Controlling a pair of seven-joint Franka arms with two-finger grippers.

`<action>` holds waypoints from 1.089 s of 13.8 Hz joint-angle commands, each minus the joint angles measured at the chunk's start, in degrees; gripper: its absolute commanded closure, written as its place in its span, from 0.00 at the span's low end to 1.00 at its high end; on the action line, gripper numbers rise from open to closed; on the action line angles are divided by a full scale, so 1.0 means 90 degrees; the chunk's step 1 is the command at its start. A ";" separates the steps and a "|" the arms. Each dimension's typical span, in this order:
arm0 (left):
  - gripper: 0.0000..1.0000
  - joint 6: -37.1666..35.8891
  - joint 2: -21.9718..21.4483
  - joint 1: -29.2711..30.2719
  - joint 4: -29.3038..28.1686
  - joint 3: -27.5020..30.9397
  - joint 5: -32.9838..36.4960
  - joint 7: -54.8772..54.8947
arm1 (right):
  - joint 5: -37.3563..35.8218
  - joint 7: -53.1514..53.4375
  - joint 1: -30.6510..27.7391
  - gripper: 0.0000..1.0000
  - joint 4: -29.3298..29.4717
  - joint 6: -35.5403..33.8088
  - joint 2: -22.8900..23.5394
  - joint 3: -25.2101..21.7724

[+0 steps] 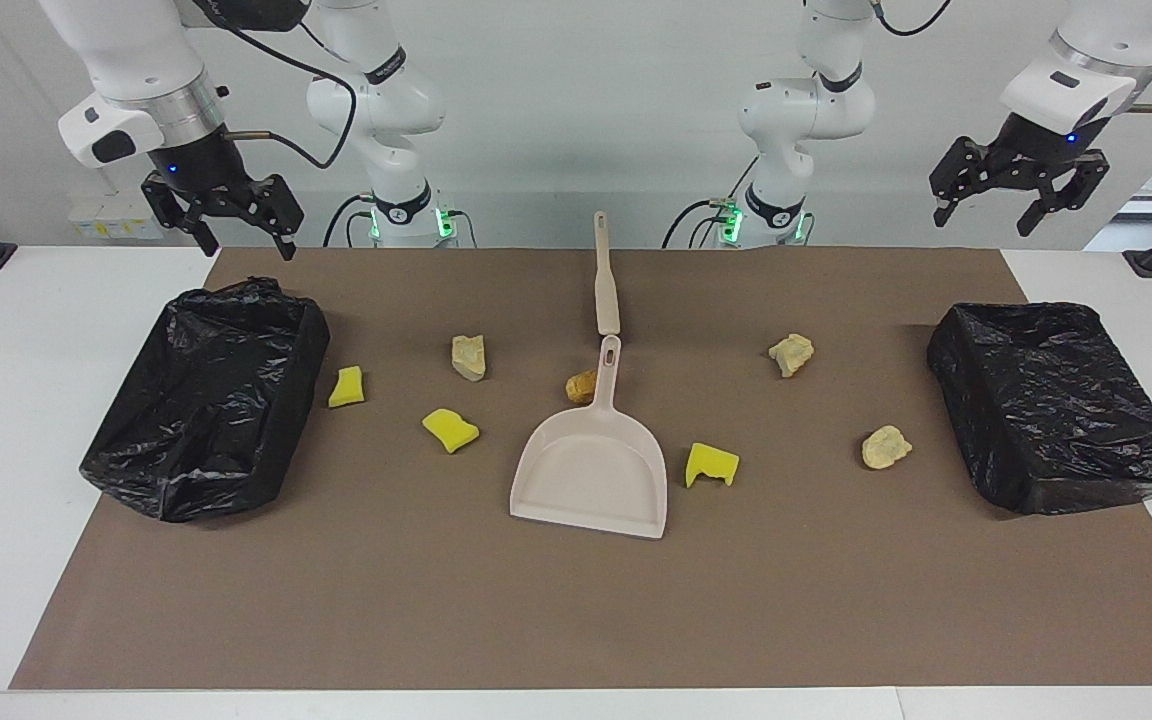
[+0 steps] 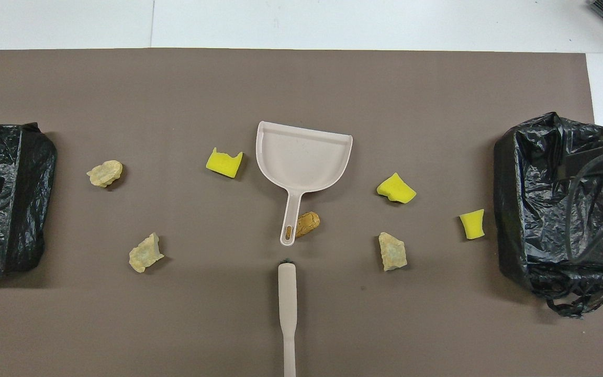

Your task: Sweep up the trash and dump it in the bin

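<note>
My gripper will move the dustpan, and the tan lump (image 2: 308,223) will come loose and stay behind, because it shows through the hole in the dustpan's handle (image 2: 288,232).
Several trash scraps lie scattered on the brown mat: yellow sponge chunks (image 1: 347,387) (image 1: 450,429) (image 1: 711,465), beige lumps (image 1: 468,356) (image 1: 791,353) (image 1: 885,447), and a tan lump (image 1: 583,386) touching the dustpan's handle. A black-bagged bin (image 1: 186,470) stands at the right arm's end, and a second bin (image 1: 1066,440) at the left arm's end. My right gripper (image 1: 228,222) hangs open and empty over the robots' edge of the mat by the first bin. My left gripper (image 1: 1018,200) hangs open and empty above the table's edge near the second bin.
A beige dustpan (image 1: 591,470) lies mid-mat, its handle pointing toward the robots. In line with it, nearer the robots, lies a slim beige brush handle (image 1: 604,275). Bare mat stretches between the dustpan and the table's front edge.
</note>
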 commanded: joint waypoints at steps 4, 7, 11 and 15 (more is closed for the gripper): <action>0.00 -0.0038 -0.0107 0.0009 -0.0103 -0.0003 -0.0050 0.0044 | 0.0058 0.0171 -0.0022 0.00 0.0102 0.0012 0.0058 0.0037; 0.00 -0.0029 -0.0137 -0.0001 -0.0142 -0.0003 -0.0060 0.0014 | 0.0067 0.0180 -0.0013 0.00 0.0054 0.0002 0.0010 0.0046; 0.00 0.0078 -0.0691 -0.0186 -0.1017 -0.0100 -0.0080 -0.0054 | 0.0106 0.0480 0.0026 0.00 -0.0025 0.0060 0.0077 0.0367; 0.00 0.0828 -0.1522 -0.0966 -0.2697 -0.0129 -0.0099 -0.0999 | 0.0351 0.1564 0.0133 0.00 -0.0113 0.0479 0.0360 0.0787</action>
